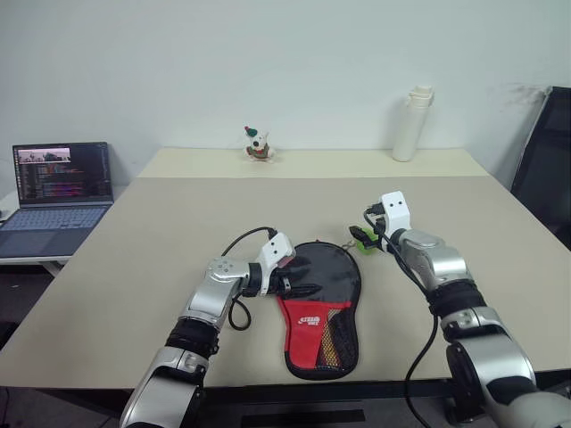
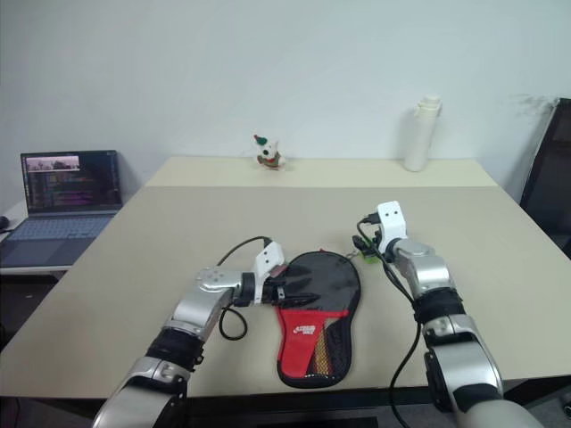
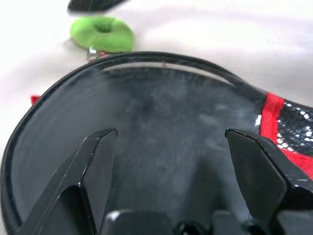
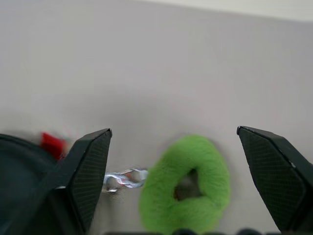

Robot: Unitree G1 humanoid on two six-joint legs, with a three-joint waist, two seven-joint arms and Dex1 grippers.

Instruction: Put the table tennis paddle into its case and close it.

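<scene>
I expect the zipper to slide along the case's rim when I pull the charm, since a metal clip [image 1: 349, 245] joins the green ring charm [image 1: 367, 241] to that rim.
The case [image 1: 323, 294] lies flat near the table's front edge, with its black round part farther from me and its red-and-black mesh pocket [image 1: 319, 334] nearer. Its green ring charm [image 1: 360, 238] rests on the table at the case's far right corner, joined by a small metal clip [image 4: 122, 178]. My left gripper [image 1: 299, 287] is open at the case's left edge and points right across the black fabric [image 3: 161, 122]. My right gripper [image 4: 173, 139] is open just over the green ring charm [image 4: 186, 183] with nothing between its fingers. The table tennis paddle is hidden.
A beige table [image 1: 178, 232] carries a small figurine [image 1: 258, 144] and a white bottle [image 1: 412, 123] at its far edge. An open laptop [image 1: 61, 192] sits on a lower surface to the left. A black chair [image 1: 546, 169] stands at the right.
</scene>
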